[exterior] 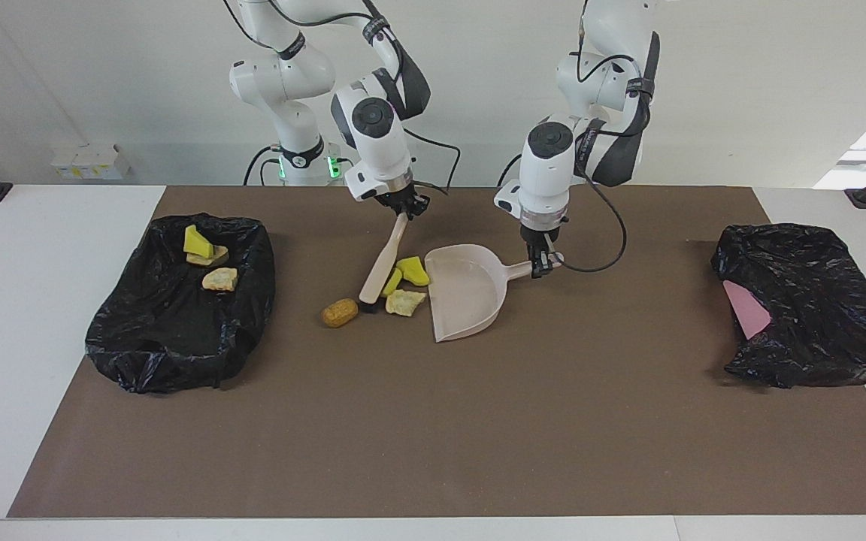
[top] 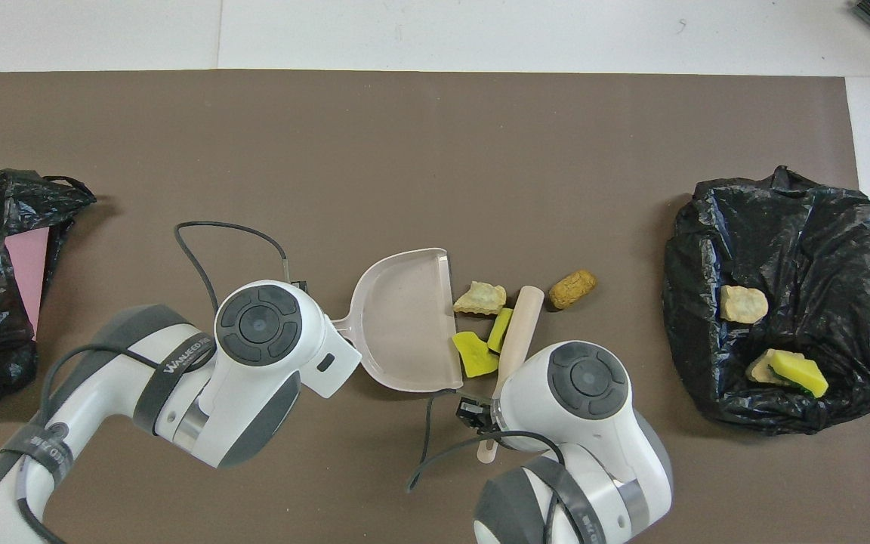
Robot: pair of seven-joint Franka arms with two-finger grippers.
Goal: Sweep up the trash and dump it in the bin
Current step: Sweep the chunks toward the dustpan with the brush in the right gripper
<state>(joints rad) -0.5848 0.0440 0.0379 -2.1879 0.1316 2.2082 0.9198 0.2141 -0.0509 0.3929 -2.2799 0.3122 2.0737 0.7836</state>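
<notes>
I can see that the brush is between the golden-brown lump and the dustpan, so next my right gripper moves the brush to the lump's far side before it sweeps toward the dustpan.
My right gripper is shut on the handle of a wooden brush, whose head rests on the mat. Two yellow wedges and a tan lump of trash lie between the brush and the mouth of the beige dustpan. My left gripper is shut on the dustpan's handle. A golden-brown lump lies beside the brush head, toward the right arm's end. The bin, lined with a black bag, holds a yellow wedge and two tan lumps.
A second crumpled black bag with a pink sheet showing in it lies at the left arm's end. A brown mat covers the table between the two bags.
</notes>
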